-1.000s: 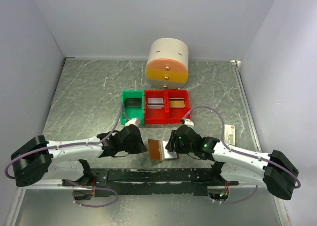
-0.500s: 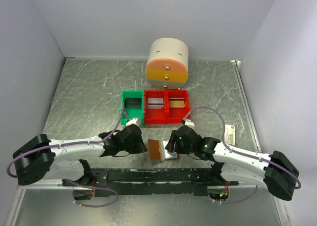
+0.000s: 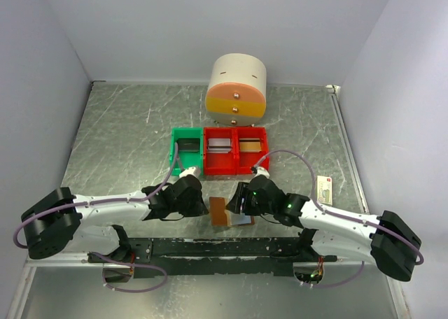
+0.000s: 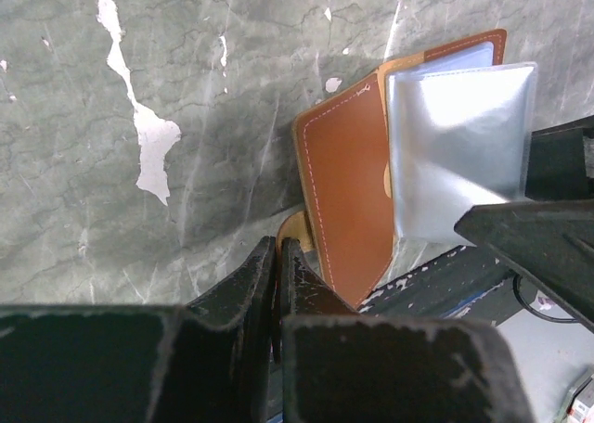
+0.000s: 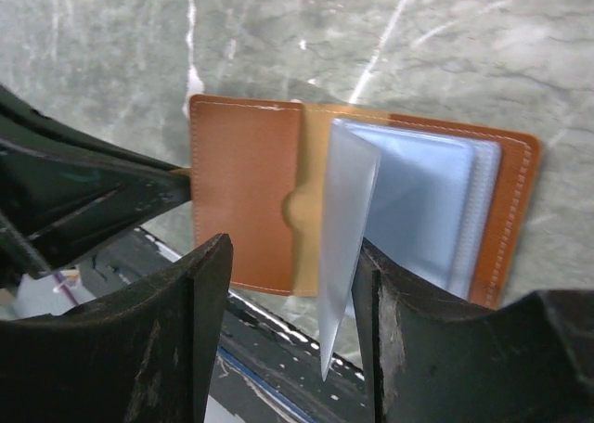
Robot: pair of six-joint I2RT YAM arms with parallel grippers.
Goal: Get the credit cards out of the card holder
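Note:
The robot's left gripper has hold of only the tan tab (image 4: pixel 296 228) beyond the brown flap, so it needs to let go and move further in, over the flap (image 4: pixel 316 217), as the grey leaf folds over.
The card holder (image 3: pixel 219 211) lies open near the table's front edge, its brown flap (image 5: pixel 246 196) on the left and pale blue-grey panels (image 5: pixel 422 200) on the right. My left gripper (image 4: pixel 278 249) is shut on the holder's tan left edge (image 4: pixel 299 224). My right gripper (image 5: pixel 292 293) is open over the panels. A thin pale grey leaf (image 5: pixel 343 247) the size of the credit cards stands up between its fingers and leans on the right finger (image 5: pixel 399 339). The same leaf (image 4: pixel 459 145) shows in the left wrist view. I cannot tell whether it is a card or a sleeve.
A green bin (image 3: pixel 187 150) and two joined red bins (image 3: pixel 234 151) stand just behind the holder. A round cream and orange drawer unit (image 3: pixel 236 87) is further back. A cream box with a red mark (image 3: pixel 324 188) lies at the right. The black base rail (image 3: pixel 231 247) runs along the front.
My right gripper has edged a little to the left over the holder. The left gripper has kept its hold and hardly moved.

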